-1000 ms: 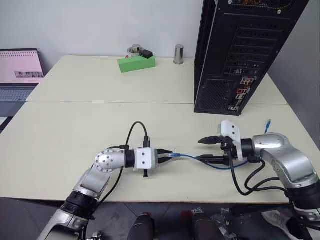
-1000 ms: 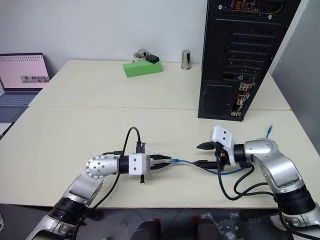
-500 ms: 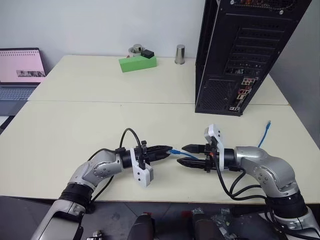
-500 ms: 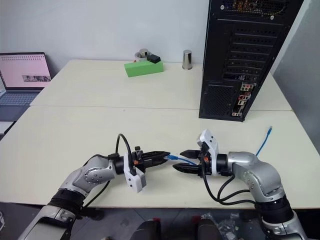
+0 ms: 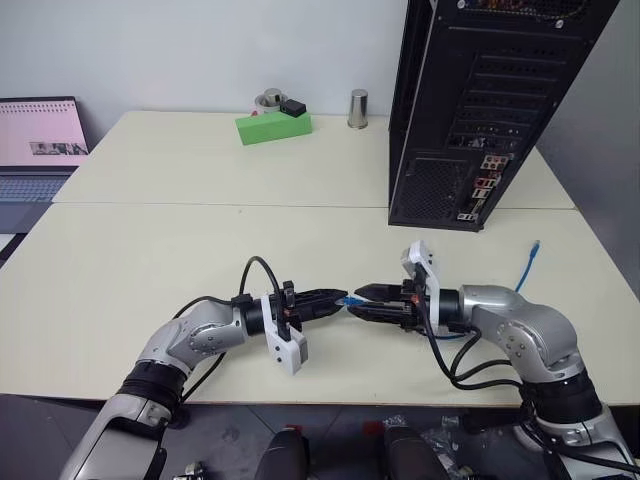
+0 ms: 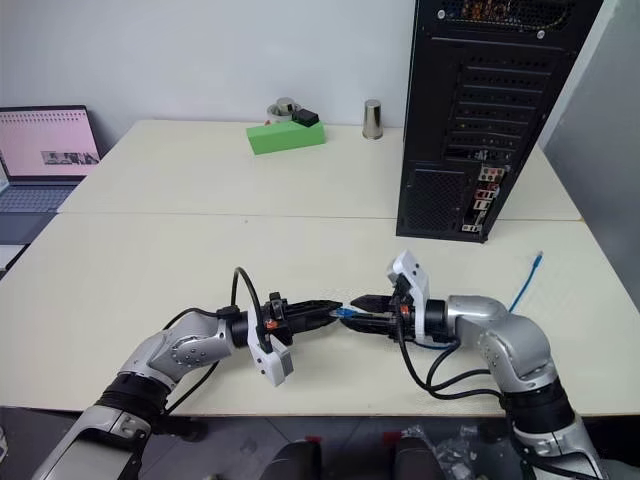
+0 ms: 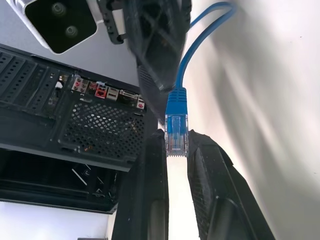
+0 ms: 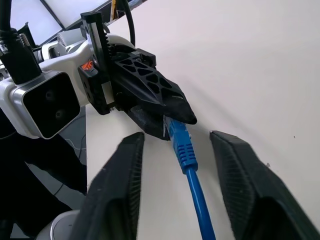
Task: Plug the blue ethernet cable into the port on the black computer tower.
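My right gripper should take the plug by its cord end (image 8: 186, 158), because my left gripper is pinching the plug's clear tip (image 7: 176, 136), which has to go into the port.
The blue ethernet cable (image 5: 350, 299) has one plug (image 7: 176, 125) pinched between the fingers of my left gripper (image 5: 338, 298), which is shut on it and points right, just above the table. My right gripper (image 5: 366, 299) points left, tip to tip with the left one. Its two fingers (image 8: 125, 170) stand apart on either side of the cord (image 8: 187, 155) just behind the plug, without touching it. The cord runs under my right arm, and its other plug (image 5: 537, 245) lies on the table at the right. The black computer tower (image 5: 470, 110) stands at the back right, its rear ports (image 5: 487, 180) facing me.
A green block (image 5: 273, 125) with small items and a metal cup (image 5: 358, 108) sit at the table's far edge. An open laptop (image 5: 40, 140) is at the far left. Bare tabletop (image 5: 200, 240) lies between my arms and the tower.
My right gripper has moved left up to the left gripper's tip, and its fingers have narrowed around the cord. The left wrist has rolled, still holding the plug.
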Available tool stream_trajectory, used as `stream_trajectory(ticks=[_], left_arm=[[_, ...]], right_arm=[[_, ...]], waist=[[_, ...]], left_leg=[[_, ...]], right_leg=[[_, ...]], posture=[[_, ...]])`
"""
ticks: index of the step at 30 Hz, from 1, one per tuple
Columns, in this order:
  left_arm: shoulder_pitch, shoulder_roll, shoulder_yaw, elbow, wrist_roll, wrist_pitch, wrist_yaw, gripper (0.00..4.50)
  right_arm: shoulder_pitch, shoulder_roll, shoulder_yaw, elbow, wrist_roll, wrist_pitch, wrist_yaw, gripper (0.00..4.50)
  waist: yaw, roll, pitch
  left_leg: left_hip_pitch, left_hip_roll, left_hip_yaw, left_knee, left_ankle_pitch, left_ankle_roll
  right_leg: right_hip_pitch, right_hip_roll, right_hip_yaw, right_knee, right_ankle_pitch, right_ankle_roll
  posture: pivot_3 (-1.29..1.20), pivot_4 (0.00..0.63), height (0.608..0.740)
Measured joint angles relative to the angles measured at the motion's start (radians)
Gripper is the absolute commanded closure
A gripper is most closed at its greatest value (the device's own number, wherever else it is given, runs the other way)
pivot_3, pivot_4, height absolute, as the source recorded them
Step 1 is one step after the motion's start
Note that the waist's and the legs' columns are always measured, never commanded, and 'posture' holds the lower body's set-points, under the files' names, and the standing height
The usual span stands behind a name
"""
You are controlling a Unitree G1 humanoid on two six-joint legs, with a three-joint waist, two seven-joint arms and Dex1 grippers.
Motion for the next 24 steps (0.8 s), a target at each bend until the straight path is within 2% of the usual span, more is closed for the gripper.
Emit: stream_trajectory(ticks=[3, 6, 15, 17, 19, 24], left_arm=[[0.0, 0.004, 0.0, -0.003, 0.01, -0.001, 0.011, 4.21], [0.0, 0.007, 0.0, -0.008, 0.019, 0.0, 0.027, 4.21], [0.0, 0.011, 0.001, -0.018, 0.042, 0.004, 0.063, 4.21], [0.002, 0.01, 0.001, -0.02, 0.047, 0.008, 0.074, 3.51], [0.001, 0.006, 0.0, -0.022, 0.044, 0.022, 0.074, 3.35], [0.004, 0.012, -0.033, -0.022, -0.021, 0.059, 0.025, 2.33]], right_arm=[[0.0, -0.006, 0.0, 0.011, 0.0, 0.0, 0.004, 3.93], [-0.005, -0.01, 0.001, 0.013, 0.002, 0.0, 0.016, 4.5], [-0.034, -0.017, 0.0, 0.044, 0.018, 0.014, 0.04, 4.5], [-0.039, -0.018, -0.002, 0.049, 0.025, 0.017, 0.04, 4.5], [-0.045, -0.019, -0.002, 0.057, 0.032, 0.021, 0.04, 4.5], [-0.048, -0.039, -0.002, 0.066, 0.035, 0.03, 0.043, 4.5]], waist=[[0.0, 0.0, 0.0], [0.0, 0.0, 0.0], [0.0, 0.0, 0.0], [0.0, 0.0, 0.0], [0.0, 0.0, 0.0], [0.0, 0.0, 0.0]], left_leg=[[0.0, 0.0, 0.0, 0.0, 0.0, 0.0], [0.0, 0.0, 0.0, 0.0, 0.0, 0.0], [0.0, 0.0, 0.0, 0.0, 0.0, 0.0], [0.0, 0.0, 0.0, 0.0, 0.0, 0.0], [0.0, 0.0, 0.0, 0.0, 0.0, 0.0], [0.0, 0.0, 0.0, 0.0, 0.0, 0.0]], right_leg=[[0.0, 0.0, 0.0, 0.0, 0.0, 0.0], [0.0, 0.0, 0.0, 0.0, 0.0, 0.0], [0.0, 0.0, 0.0, 0.0, 0.0, 0.0], [0.0, 0.0, 0.0, 0.0, 0.0, 0.0], [0.0, 0.0, 0.0, 0.0, 0.0, 0.0], [0.0, 0.0, 0.0, 0.0, 0.0, 0.0]], posture=[[0.0, 0.15, 0.74], [0.0, 0.15, 0.74], [0.0, 0.15, 0.74], [0.0, 0.15, 0.74], [0.0, 0.15, 0.74], [0.0, 0.15, 0.74]])
